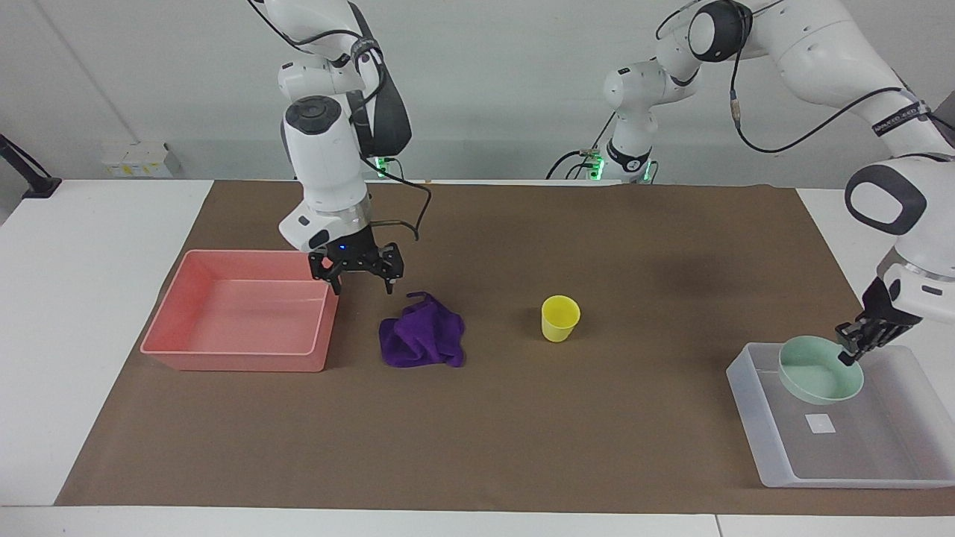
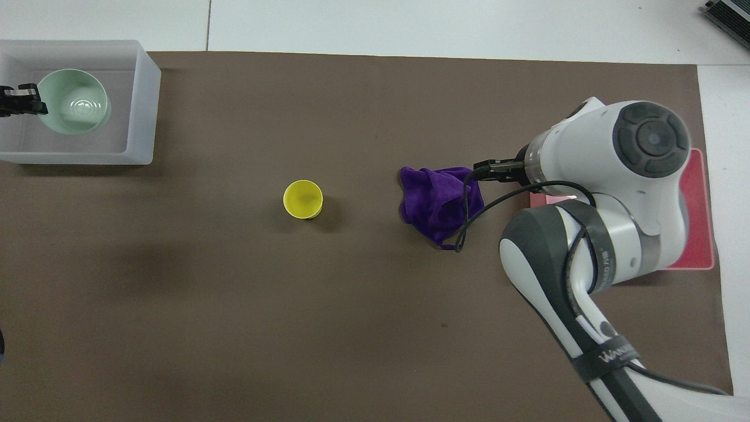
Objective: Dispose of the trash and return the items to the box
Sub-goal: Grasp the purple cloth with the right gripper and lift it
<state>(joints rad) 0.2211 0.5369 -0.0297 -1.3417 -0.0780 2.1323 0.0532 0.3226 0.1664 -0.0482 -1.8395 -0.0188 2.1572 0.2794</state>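
Note:
The purple cloth [image 2: 430, 212] is lying gathered in bunched folds [image 2: 446, 191], so I expect it to rise as one crumpled bundle when the robot lifts it toward the pink bin.
My left gripper [image 1: 850, 350] is shut on the rim of the mint-green bowl [image 1: 817, 373] and holds it, slightly tilted, over the translucent box [image 1: 858, 447] at the left arm's end. The overhead view shows the bowl [image 2: 73, 108] inside the box's outline [image 2: 139, 105]. My right gripper [image 1: 361, 286] is open and empty in the air, over the mat between the pink bin [image 1: 239, 313] and the purple cloth [image 1: 421, 339]. The yellow cup [image 1: 559, 317] stands upright mid-table. The cloth [image 2: 436, 202] and cup [image 2: 303, 199] also show in the overhead view.
The pink bin is empty; the right arm covers most of it in the overhead view [image 2: 697, 223]. A brown mat [image 1: 477, 432] covers the table. A white sticker [image 1: 821, 423] lies on the box's bottom.

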